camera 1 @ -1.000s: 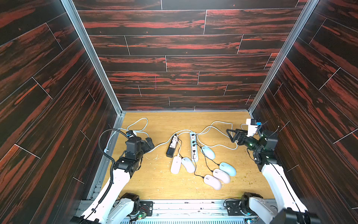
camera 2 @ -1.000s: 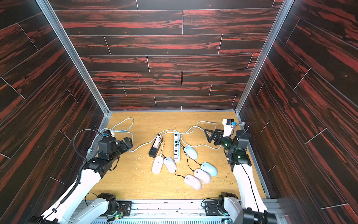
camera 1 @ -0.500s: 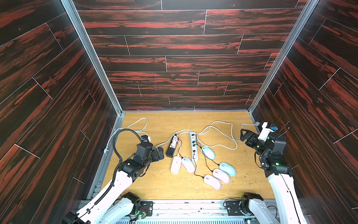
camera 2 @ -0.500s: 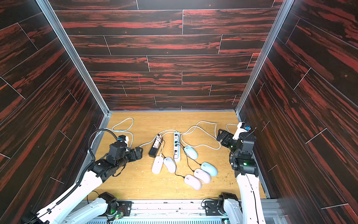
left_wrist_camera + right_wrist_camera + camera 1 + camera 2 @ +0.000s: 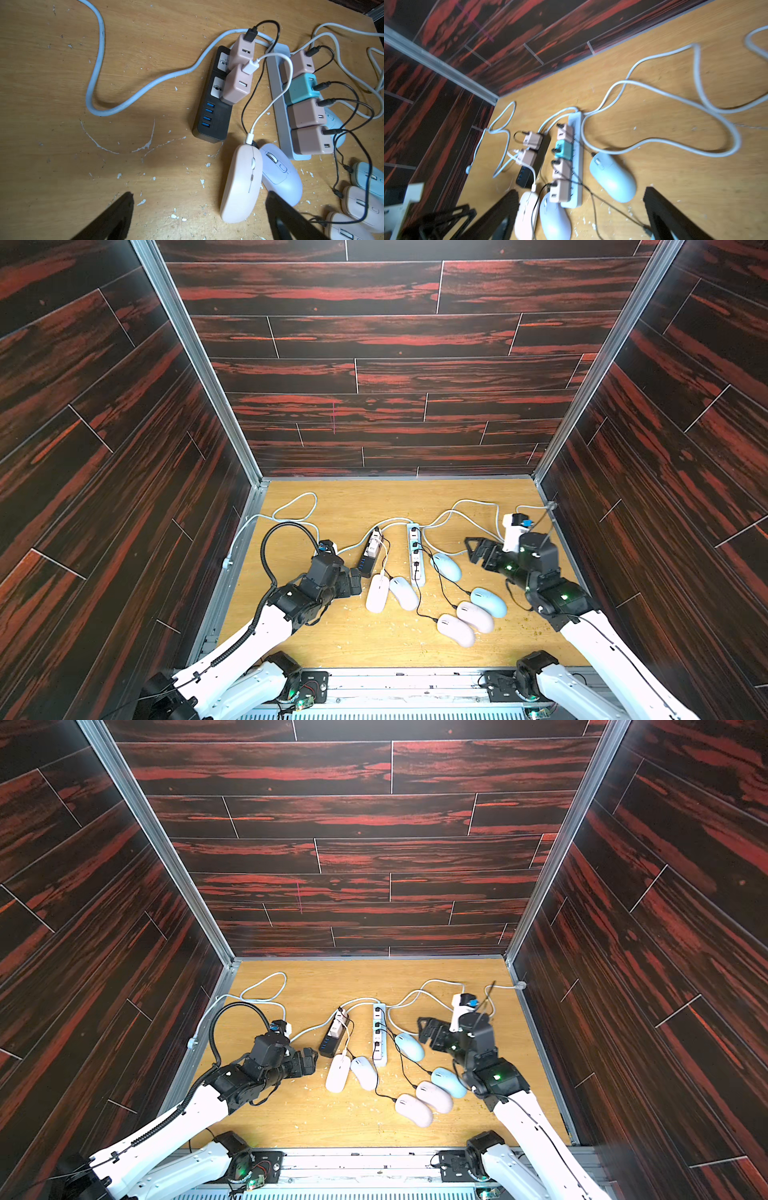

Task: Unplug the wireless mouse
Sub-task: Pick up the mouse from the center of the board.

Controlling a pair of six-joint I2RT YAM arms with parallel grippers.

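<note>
The pale pink mouse will slide straight off the white cable plug when I pull, because the plug is in line with the mouse's nose.
Several mice lie mid-table, each on a cable that runs to a charger; which one the task means I cannot tell. A pale pink mouse has a white cable plug in its nose, running to a pink charger on the black power strip. A lilac mouse lies against it. My left gripper is open and empty just left of the pink mouse. My right gripper hovers open and empty, right of a light blue mouse.
A white power strip carries several chargers with black cables to the mice at the front right. Pale power cords loop across the back of the table. Dark walls close three sides.
My left gripper has moved right and down to the black strip and the pink mouse. My right arm swung out toward the right wall, then came back toward the middle.
</note>
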